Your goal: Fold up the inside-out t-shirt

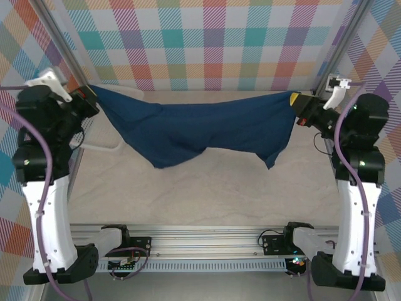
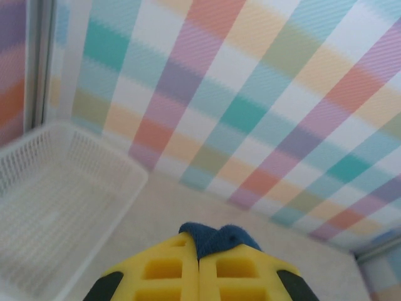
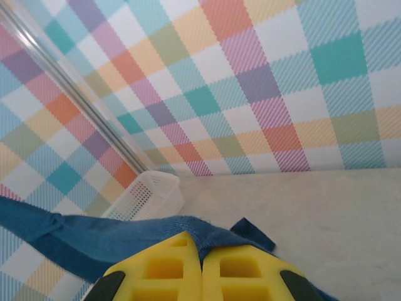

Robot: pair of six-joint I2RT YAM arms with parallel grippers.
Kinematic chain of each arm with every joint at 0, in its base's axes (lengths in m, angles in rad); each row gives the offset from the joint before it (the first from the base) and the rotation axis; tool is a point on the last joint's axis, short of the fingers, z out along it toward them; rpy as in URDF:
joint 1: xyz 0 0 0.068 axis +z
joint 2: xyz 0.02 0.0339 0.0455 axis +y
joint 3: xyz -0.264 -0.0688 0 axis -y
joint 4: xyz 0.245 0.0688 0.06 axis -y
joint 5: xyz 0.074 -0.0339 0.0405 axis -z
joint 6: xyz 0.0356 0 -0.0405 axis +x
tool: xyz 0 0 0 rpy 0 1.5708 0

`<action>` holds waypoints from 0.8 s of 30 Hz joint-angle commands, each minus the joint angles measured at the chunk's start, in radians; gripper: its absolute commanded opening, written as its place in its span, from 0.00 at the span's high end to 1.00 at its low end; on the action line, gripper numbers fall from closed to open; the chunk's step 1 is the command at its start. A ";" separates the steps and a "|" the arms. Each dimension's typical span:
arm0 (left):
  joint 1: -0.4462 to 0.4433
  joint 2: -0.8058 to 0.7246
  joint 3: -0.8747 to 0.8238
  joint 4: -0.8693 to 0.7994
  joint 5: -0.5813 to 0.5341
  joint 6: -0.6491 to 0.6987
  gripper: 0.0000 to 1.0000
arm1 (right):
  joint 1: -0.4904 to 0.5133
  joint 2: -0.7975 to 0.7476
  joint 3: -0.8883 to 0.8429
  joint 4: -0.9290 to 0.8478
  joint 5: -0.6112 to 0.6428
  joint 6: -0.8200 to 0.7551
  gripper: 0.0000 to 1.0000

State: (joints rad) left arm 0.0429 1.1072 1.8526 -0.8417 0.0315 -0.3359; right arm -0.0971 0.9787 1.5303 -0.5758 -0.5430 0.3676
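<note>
My left gripper and my right gripper should swing the t-shirt down flat onto the tabletop [image 1: 207,185], because the t-shirt hangs in the air with its lower edge sagging [image 1: 208,148].
The right-side-out t-shirt [image 1: 200,125], dark navy, hangs stretched in the air across the table between my two arms, its lower edge sagging in the middle and at the right. My left gripper [image 1: 89,95] is shut on its left end, where a tuft of blue cloth [image 2: 219,239] pokes out between the yellow fingers [image 2: 164,269]. My right gripper [image 1: 294,100] is shut on its right end; the shirt's hem [image 3: 125,235] runs off to the left from the yellow fingers [image 3: 241,269], with a small corner sticking up beside them.
A white mesh basket [image 2: 62,207] stands at the left side of the table, partly behind the shirt [image 1: 100,145]; its end also appears far off [image 3: 153,194]. The pale tabletop [image 1: 207,194] lies beneath the shirt. Checked walls enclose the back and sides.
</note>
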 commanded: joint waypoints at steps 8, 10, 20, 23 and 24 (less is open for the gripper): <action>0.023 0.084 0.312 -0.180 -0.212 0.158 1.00 | -0.004 -0.055 0.194 -0.216 0.161 -0.127 1.00; 0.023 0.138 0.316 -0.171 -0.230 0.162 1.00 | -0.004 -0.018 0.185 -0.201 0.191 -0.123 1.00; 0.023 0.530 0.566 -0.042 -0.184 0.119 1.00 | -0.001 0.291 0.160 0.206 0.198 -0.019 1.00; 0.024 0.661 0.757 -0.016 -0.153 0.115 1.00 | 0.000 0.406 0.265 0.289 0.189 0.022 1.00; 0.027 0.701 0.832 -0.008 -0.142 0.110 1.00 | 0.001 0.438 0.307 0.307 0.192 0.034 1.00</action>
State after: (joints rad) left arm 0.0429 1.8011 2.5298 -0.9390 -0.1226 -0.2157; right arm -0.0967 1.4036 1.7252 -0.4610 -0.3523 0.3481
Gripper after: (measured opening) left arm 0.052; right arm 0.049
